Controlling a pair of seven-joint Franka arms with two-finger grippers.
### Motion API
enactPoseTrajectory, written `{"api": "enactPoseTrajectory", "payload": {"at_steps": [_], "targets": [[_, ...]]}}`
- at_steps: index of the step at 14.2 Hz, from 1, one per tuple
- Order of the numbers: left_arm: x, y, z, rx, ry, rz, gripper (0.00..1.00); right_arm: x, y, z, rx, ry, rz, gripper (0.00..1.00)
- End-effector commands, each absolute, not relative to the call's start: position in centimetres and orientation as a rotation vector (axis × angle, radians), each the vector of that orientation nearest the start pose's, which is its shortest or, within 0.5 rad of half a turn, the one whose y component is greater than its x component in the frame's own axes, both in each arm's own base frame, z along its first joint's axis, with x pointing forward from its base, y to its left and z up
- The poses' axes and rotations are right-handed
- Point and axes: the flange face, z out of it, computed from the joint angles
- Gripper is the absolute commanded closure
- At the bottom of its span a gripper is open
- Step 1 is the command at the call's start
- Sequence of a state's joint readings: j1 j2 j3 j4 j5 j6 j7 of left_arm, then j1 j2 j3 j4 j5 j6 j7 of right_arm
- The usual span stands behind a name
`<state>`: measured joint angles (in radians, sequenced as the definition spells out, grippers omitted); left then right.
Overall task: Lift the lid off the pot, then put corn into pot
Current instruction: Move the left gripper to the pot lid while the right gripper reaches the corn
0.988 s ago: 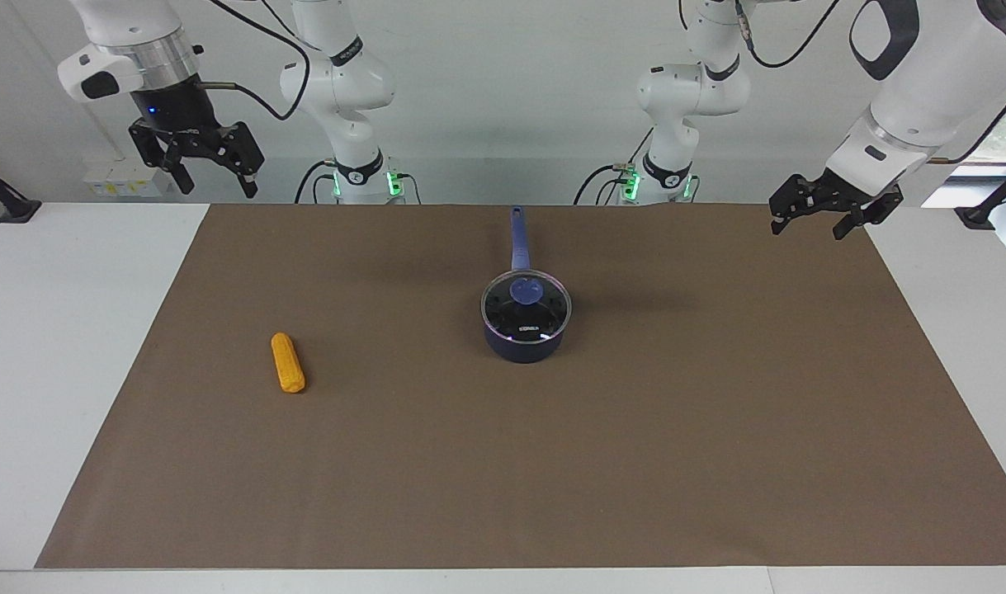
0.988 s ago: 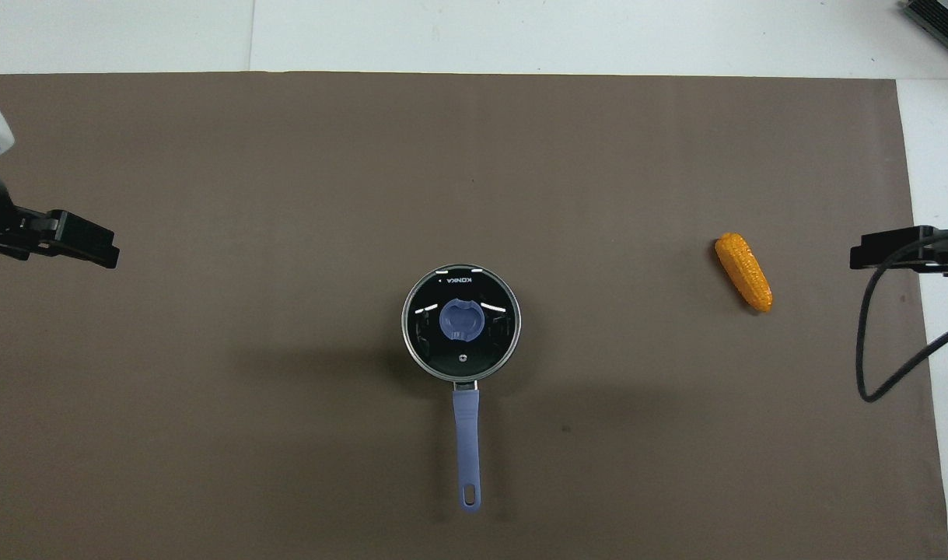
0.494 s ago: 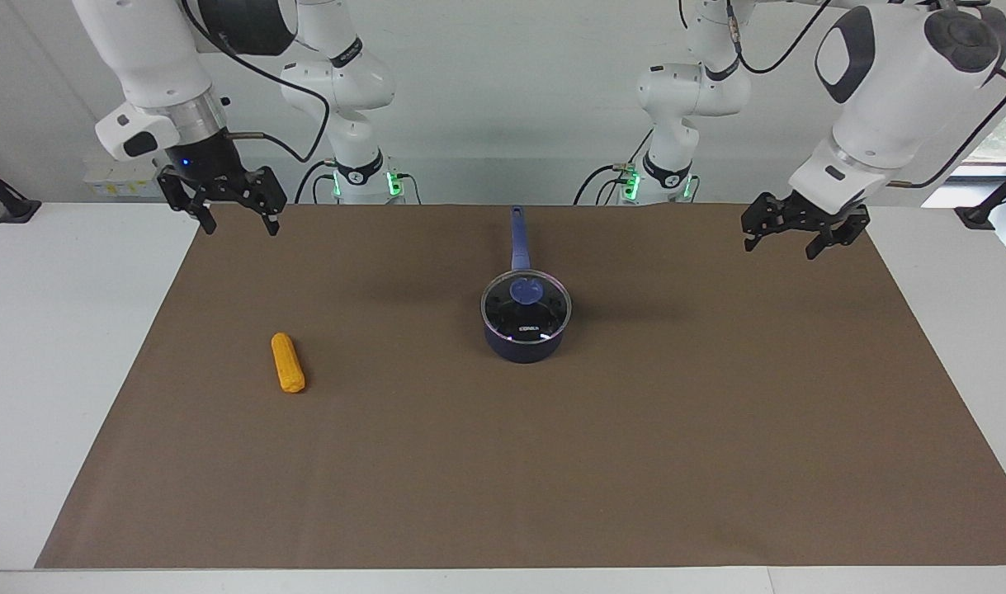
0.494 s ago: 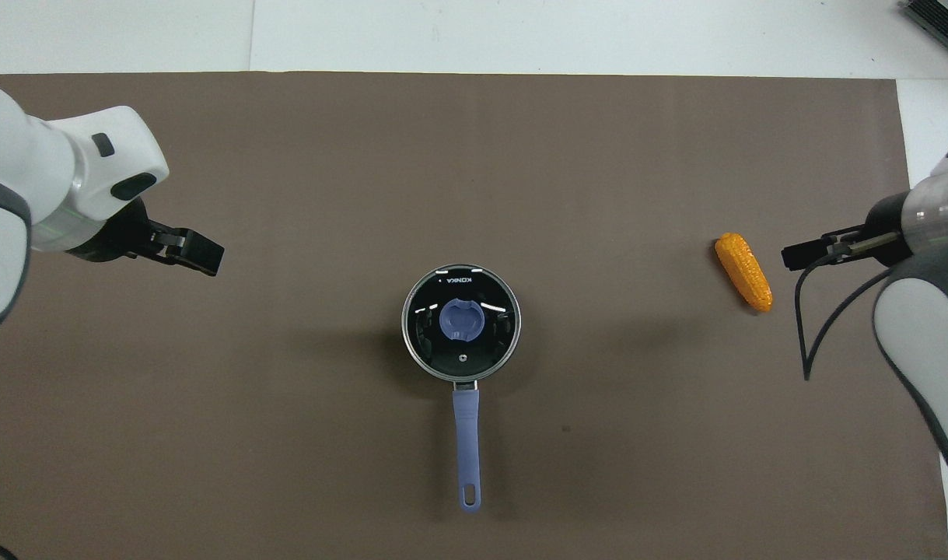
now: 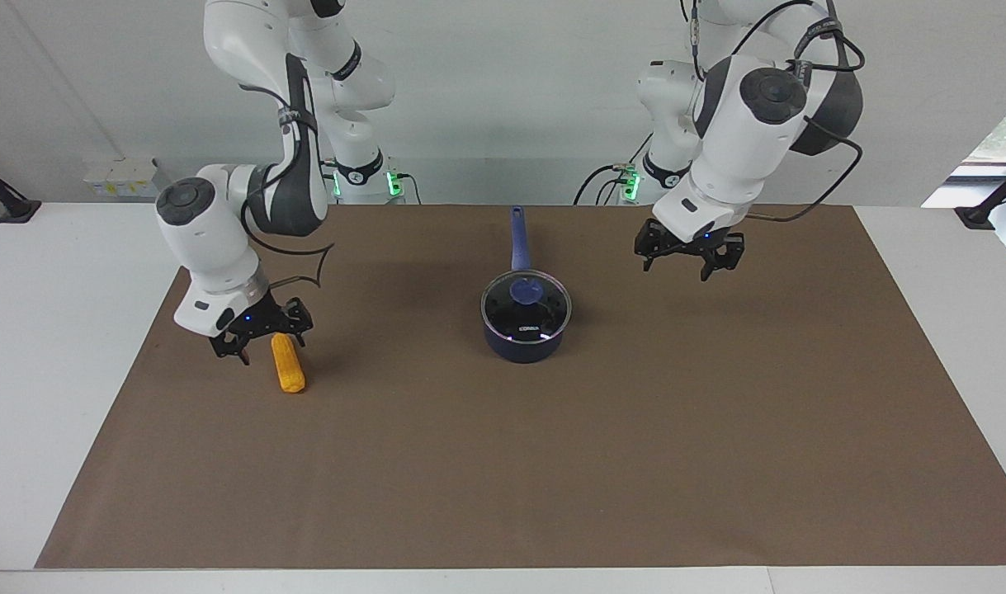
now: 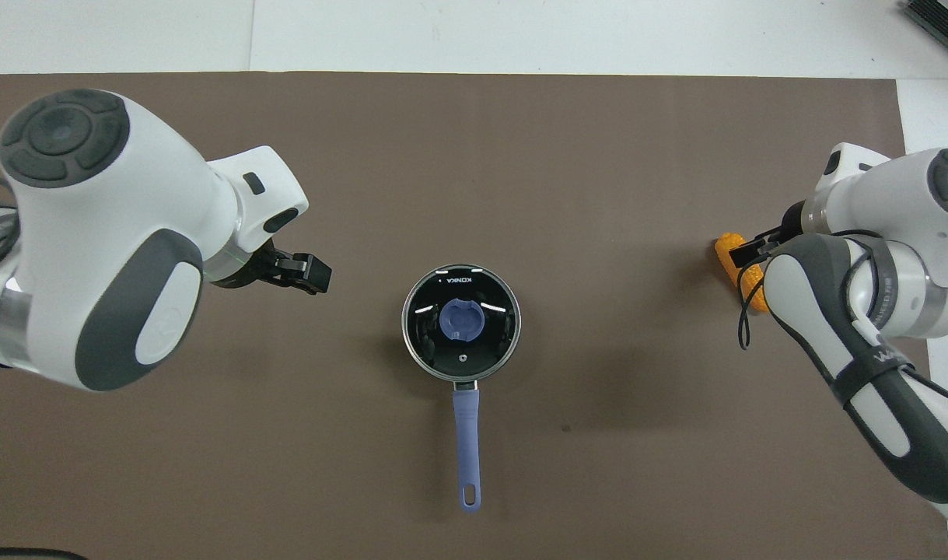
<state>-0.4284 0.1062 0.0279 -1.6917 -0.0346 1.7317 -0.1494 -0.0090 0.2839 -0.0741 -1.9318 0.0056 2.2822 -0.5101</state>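
Observation:
The corn [image 6: 727,248] seems shorter than the width of the pot's round rim [image 6: 462,323], so I expect it to lie completely inside when the robot lowers it into the pot.
The pot [image 5: 526,338] stands mid-table, its long blue handle [image 5: 517,235] pointing toward the robots. The glass lid [image 5: 526,304] with its blue knob [image 5: 525,290] sits on it; it also shows in the overhead view [image 6: 460,323]. The corn [image 5: 289,370] lies toward the right arm's end of the table and is partly hidden by the right arm in the overhead view [image 6: 724,248]. My right gripper [image 5: 265,346] is open, low over the corn's end nearer to the robots. My left gripper [image 5: 691,262] is open and empty, up in the air beside the pot, toward the left arm's end.
A brown mat [image 5: 552,462] covers most of the white table [image 5: 57,330]. Only the pot and the corn lie on it. The bulky arm links hang over both ends of the mat in the overhead view.
Both arms have swung in from the table's ends. The right gripper has dropped down to the corn. The left gripper has moved toward the pot. Pot, lid and corn have not moved.

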Motion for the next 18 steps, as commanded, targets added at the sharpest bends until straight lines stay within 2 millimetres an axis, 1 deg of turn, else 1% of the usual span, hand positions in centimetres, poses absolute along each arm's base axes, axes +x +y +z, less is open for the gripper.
{"api": "enactPoseTrajectory", "payload": {"at_steps": [1,3,4,6,8,10,11,12,13,14,15,16,17,18], "targets": [[53.6,-26.9,49.1,-3.123,0.324,0.118,0.0,60.9,-6.3,33.1,-3.087,-0.689,-0.099,0.0],[53.5,-29.7,47.1,-3.12,0.276,0.118,0.0,60.9,-5.8,32.1,-3.083,-0.713,-0.106,0.0],[53.3,-31.0,46.6,-3.13,0.242,0.092,0.0,60.8,-5.6,31.7,-3.077,-0.731,-0.094,0.0],[53.1,-32.7,46.4,-3.154,0.157,0.055,0.0,60.6,-5.7,31.1,-3.069,-0.77,-0.101,0.0],[52.4,-35.7,45.8,-3.173,0.091,0.0,0.0,60.3,-5.4,30.4,-3.067,-0.782,-0.106,0.0],[51.3,-38.8,44.4,-3.164,0.141,0.014,0.0,60.0,-5.4,30.0,-3.068,-0.78,-0.113,0.0],[51.0,-40.1,44.1,-3.162,0.144,0.014,0.0,59.9,-5.4,29.9,-3.067,-0.78,-0.113,0.0],[50.7,-40.8,44.1,-3.166,0.124,0.006,0.0,59.8,-5.4,29.6,-3.071,-0.778,-0.127,0.0],[50.4,-41.2,44.2,-3.167,0.102,0.004,0.0,59.7,-5.4,29.6,-3.071,-0.778,-0.129,0.0],[49.7,-42.0,44.0,-3.171,0.119,0.004,0.0,59.7,-5.4,29.6,-3.071,-0.782,-0.129,0.14],[49.5,-42.3,43.9,-3.172,0.128,0.0,0.0,59.7,-5.4,29.5,-3.068,-0.784,-0.12,0.61],[49.4,-42.4,43.3,-3.167,0.128,0.009,0.0,59.6,-5.3,29.5,-3.066,-0.786,-0.116,1.0],[49.5,-42.5,42.3,-3.164,0.126,0.017,0.0,59.6,-5.4,29.6,-3.065,-0.778,-0.117,1.0],[49.6,-42.5,41.9,-3.165,0.126,0.015,0.0,59.6,-5.3,29.6,-3.053,-0.752,-0.127,1.0]]}}
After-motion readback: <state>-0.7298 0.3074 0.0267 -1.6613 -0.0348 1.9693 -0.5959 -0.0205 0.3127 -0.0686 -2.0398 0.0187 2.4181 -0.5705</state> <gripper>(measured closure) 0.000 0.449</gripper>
